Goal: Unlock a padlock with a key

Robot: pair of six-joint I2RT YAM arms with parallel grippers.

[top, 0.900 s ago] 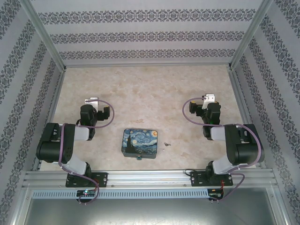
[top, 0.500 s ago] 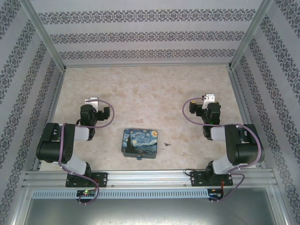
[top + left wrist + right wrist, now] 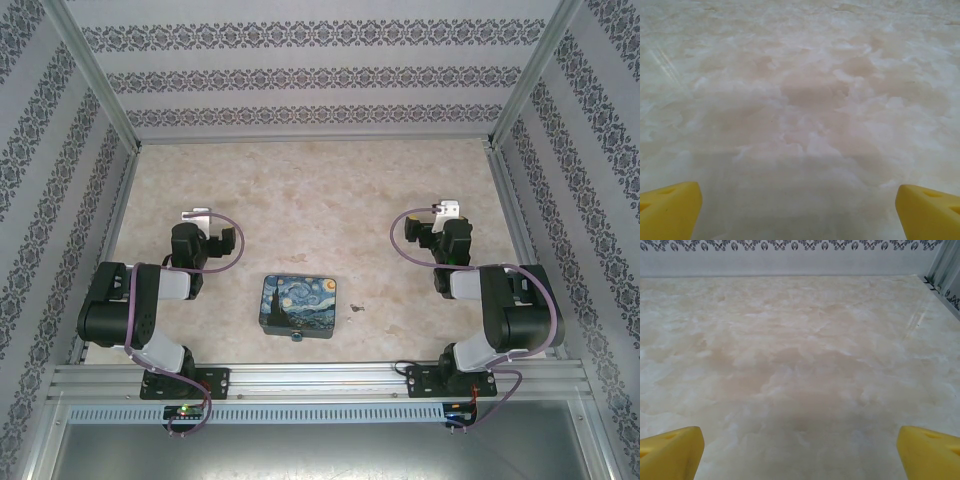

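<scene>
I should first use my left gripper and my right gripper to move the box by its left and right sides toward the middle, because the padlock (image 3: 296, 337) sits close to the near rail.
The tiny padlock (image 3: 296, 337) lies against the near edge of a Starry-Night-printed box (image 3: 298, 303) in the top view, between the two arm bases. The key (image 3: 358, 308) is a small dark speck on the table just right of the box. My left gripper (image 3: 800, 212) is open, its yellow fingertips (image 3: 669, 209) wide apart over bare marble. My right gripper (image 3: 800, 452) is open too, with its fingertips (image 3: 671, 452) spread and nothing between them. Both arms are folded back, the left wrist (image 3: 192, 243) left of the box, the right wrist (image 3: 447, 240) to its right.
The marble-patterned table (image 3: 320, 190) is fenced by aluminium posts and patterned walls (image 3: 310, 75) on three sides. An aluminium rail (image 3: 320, 378) runs along the near edge under the arm bases. In the right wrist view the back wall (image 3: 790, 260) stands far ahead.
</scene>
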